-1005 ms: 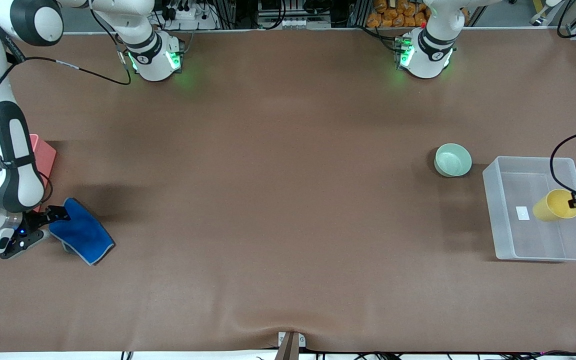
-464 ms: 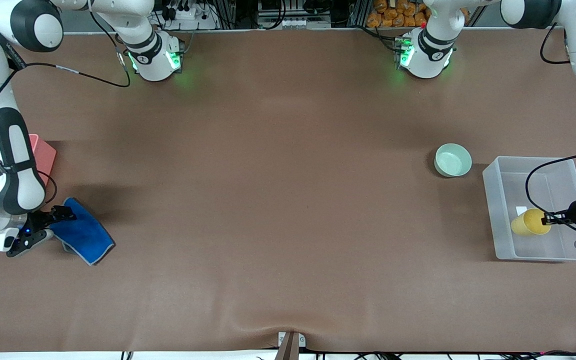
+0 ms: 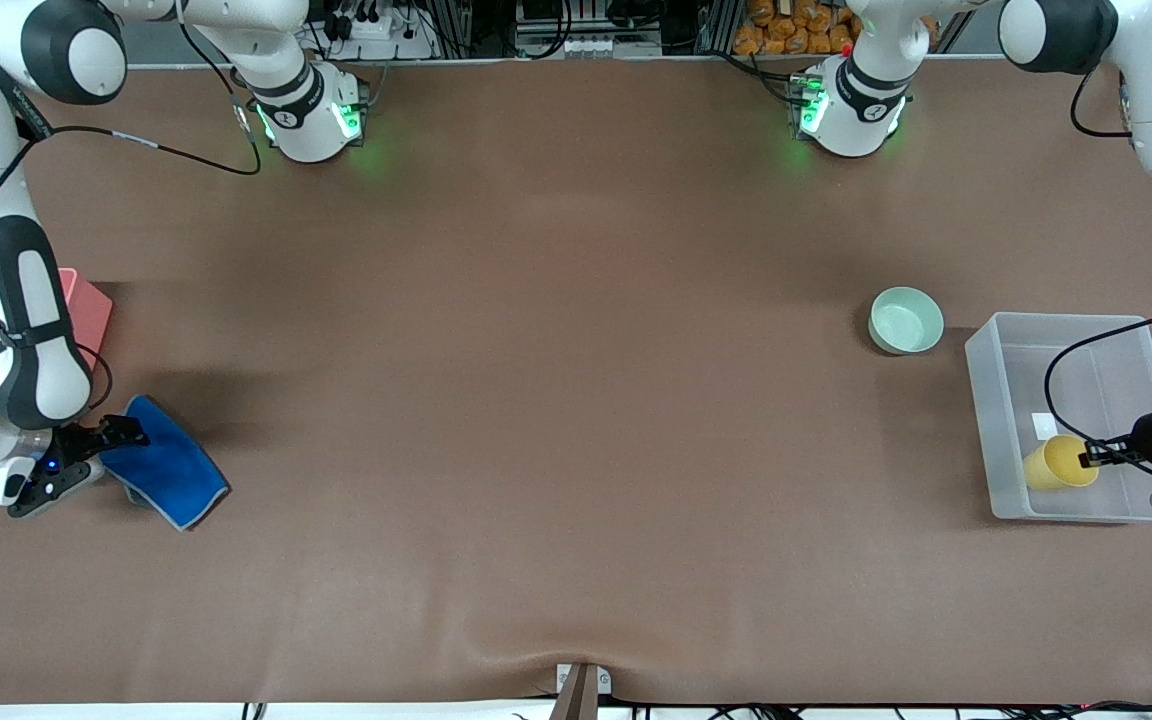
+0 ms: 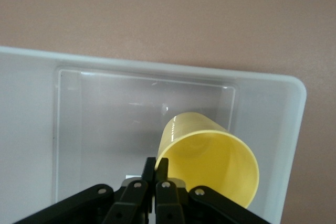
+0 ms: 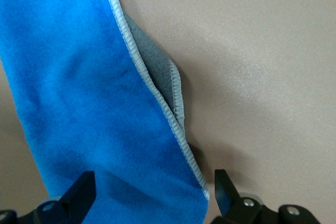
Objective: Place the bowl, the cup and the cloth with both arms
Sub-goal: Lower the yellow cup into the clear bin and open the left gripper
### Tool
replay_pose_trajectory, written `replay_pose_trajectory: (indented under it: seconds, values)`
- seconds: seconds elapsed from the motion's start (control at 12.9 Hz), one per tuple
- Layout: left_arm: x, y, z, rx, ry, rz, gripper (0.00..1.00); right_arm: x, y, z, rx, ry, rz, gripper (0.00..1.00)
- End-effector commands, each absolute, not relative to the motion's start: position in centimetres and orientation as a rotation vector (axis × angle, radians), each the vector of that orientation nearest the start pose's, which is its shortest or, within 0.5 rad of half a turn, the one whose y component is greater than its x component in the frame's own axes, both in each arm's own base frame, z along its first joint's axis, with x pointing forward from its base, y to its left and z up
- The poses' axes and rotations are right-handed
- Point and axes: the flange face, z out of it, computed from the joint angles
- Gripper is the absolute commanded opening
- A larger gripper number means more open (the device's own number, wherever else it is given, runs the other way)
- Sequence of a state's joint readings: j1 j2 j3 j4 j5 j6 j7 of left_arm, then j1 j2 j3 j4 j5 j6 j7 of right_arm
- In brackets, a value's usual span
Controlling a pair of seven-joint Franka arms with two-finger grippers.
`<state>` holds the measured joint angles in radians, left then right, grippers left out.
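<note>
My gripper will lift the blue cloth (image 3: 174,466), and it will hang limp but stay doubled, because a grey flap (image 5: 156,66) shows from under the cloth's top layer.
The yellow cup (image 3: 1056,463) is tilted on its side inside the clear plastic bin (image 3: 981,400), close to the bin wall nearest the front camera. My left gripper (image 3: 1091,455) is shut on the cup's rim. The left wrist view shows the fingers (image 4: 156,169) pinching the rim of the cup (image 4: 210,161) over the bin floor (image 4: 105,119). The mint-green bowl (image 3: 905,319) stands on the table beside the bin. The blue cloth (image 3: 171,470) lies folded at the right arm's end. My right gripper (image 3: 101,452) is open over its edge, with the fingers straddling the cloth (image 5: 79,103).
A deep, pink bin (image 3: 86,310) stands at the right arm's end of the table, farther from the front camera than the cloth. A small white label (image 3: 1044,425) lies on the bin floor. A black cable (image 3: 1066,370) loops over the bin.
My left gripper has carried the cup down and across the bin toward the wall nearest the front camera. My right gripper has barely shifted over the cloth.
</note>
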<state>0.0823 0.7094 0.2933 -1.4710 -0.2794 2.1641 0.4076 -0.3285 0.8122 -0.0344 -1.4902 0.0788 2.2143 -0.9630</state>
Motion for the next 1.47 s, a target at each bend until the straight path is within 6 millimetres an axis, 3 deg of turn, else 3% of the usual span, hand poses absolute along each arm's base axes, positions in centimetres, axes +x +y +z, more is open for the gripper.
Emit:
replay_pose_trajectory:
  seconds: [0.0,0.08,0.31,0.39,0.46,0.54,0.62,1.0,1.16,1.24,1.39]
  values:
    - [69.0,22.1,26.1,-3.176,-0.050,-0.068,0.00,66.3,-24.9,17.7,-2.919,-0.853,0.044,1.00]
    - [69.0,22.0,25.2,-3.174,-0.043,-0.059,0.01,66.2,-24.9,17.5,-2.918,-0.849,0.047,1.00]
    - [69.1,21.8,24.5,-3.170,-0.035,-0.059,0.40,66.1,-25.5,17.3,-2.927,-0.830,0.034,1.00]
    - [69.1,21.9,24.6,-3.168,-0.033,-0.061,0.49,66.1,-25.5,17.3,-2.926,-0.825,0.030,0.85]
    - [69.2,22.0,25.0,-3.162,-0.023,-0.068,0.56,66.1,-25.5,17.3,-2.923,-0.819,0.025,0.46]
    - [69.4,22.1,26.2,-3.156,-0.001,-0.081,0.59,66.1,-25.5,17.3,-2.923,-0.819,0.025,0.16]
    - [69.3,22.2,27.2,-3.159,0.001,-0.075,0.59,66.1,-25.5,17.3,-2.923,-0.817,0.023,0.00]
    - [68.1,21.7,35.8,-3.165,0.033,-0.016,0.59,66.3,-25.2,17.5,-2.912,-0.784,-0.006,0.00]
    - [67.1,19.6,41.0,-3.163,-0.071,-0.010,0.59,66.6,-24.6,18.4,-2.912,-0.800,-0.018,0.00]
    - [66.3,17.9,42.5,-3.141,-0.134,0.066,0.59,66.9,-24.4,19.7,-2.913,-0.809,-0.031,0.00]
    - [64.4,14.1,43.4,-3.159,-0.179,0.142,0.59,67.0,-23.6,22.1,-2.893,-0.826,-0.013,0.00]
